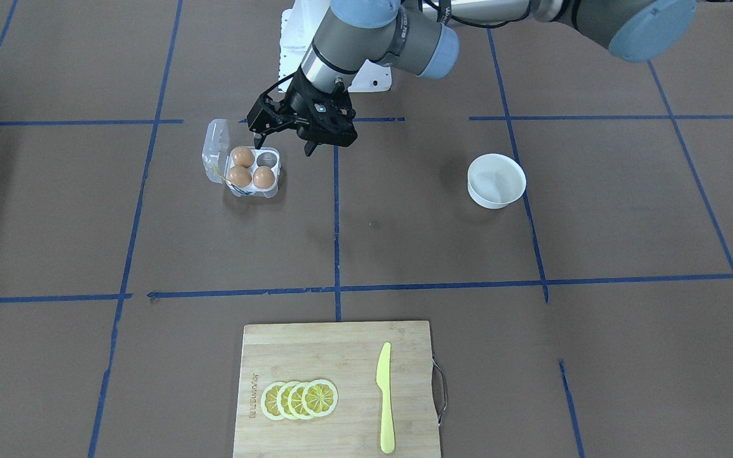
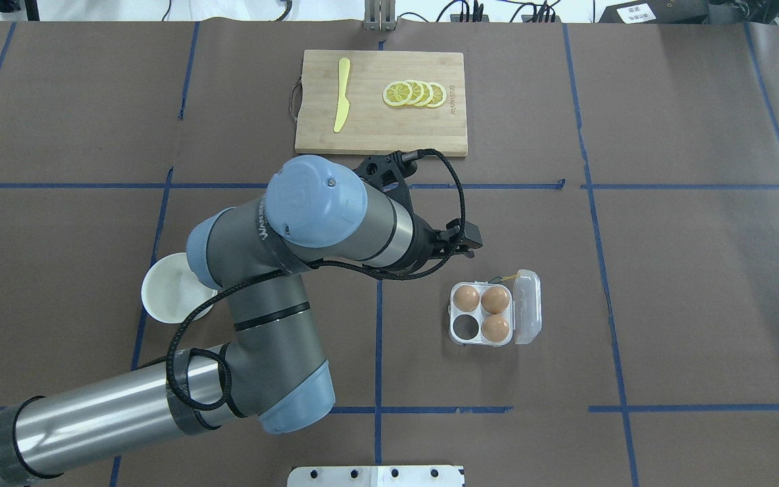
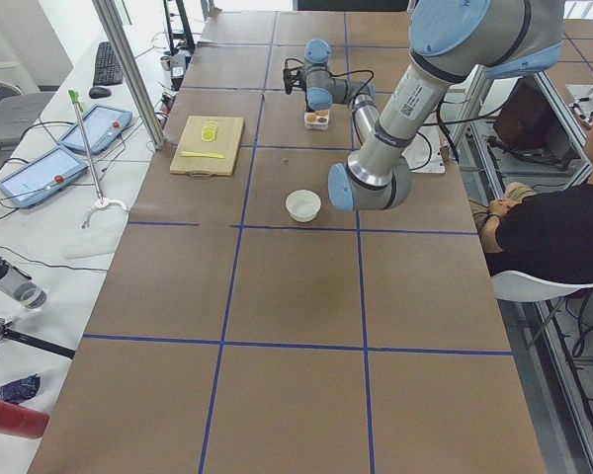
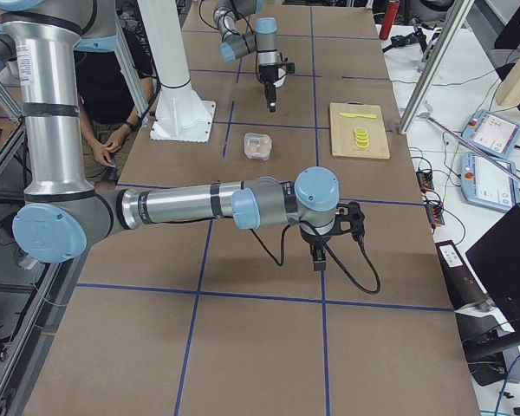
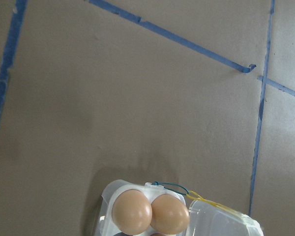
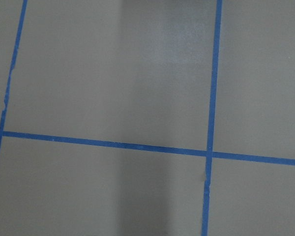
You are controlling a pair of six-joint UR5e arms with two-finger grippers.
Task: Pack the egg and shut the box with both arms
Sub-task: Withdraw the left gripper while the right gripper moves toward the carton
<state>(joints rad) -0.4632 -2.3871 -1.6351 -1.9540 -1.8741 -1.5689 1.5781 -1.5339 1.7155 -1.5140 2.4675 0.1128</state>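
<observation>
The egg box's lid is open on my right gripper's side. My left gripper should move away from above the egg box (image 1: 254, 169) before my right gripper folds the lid shut (image 1: 215, 151).
The clear egg box (image 1: 275, 189) stands on the table with its lid (image 1: 216, 145) open. Three tan eggs (image 1: 242, 156) fill three cells, and the cell nearest the robot (image 1: 268, 158) is empty. It also shows in the overhead view (image 2: 456, 338) and at the bottom of the left wrist view (image 5: 108, 189), with the yellow string (image 5: 211, 203). My left gripper (image 1: 282, 145) hovers open and empty well above the table, beside the box on the far side. My right gripper (image 4: 319, 256) shows only in the exterior right view, far from the box, and I cannot tell its state.
A white bowl (image 1: 497, 180) stands on the robot's left side of the table. A wooden cutting board (image 1: 338, 356) with lemon slices (image 1: 300, 399) and a yellow knife (image 1: 384, 397) lies at the far edge. A seated person (image 3: 558, 232) is beside the table.
</observation>
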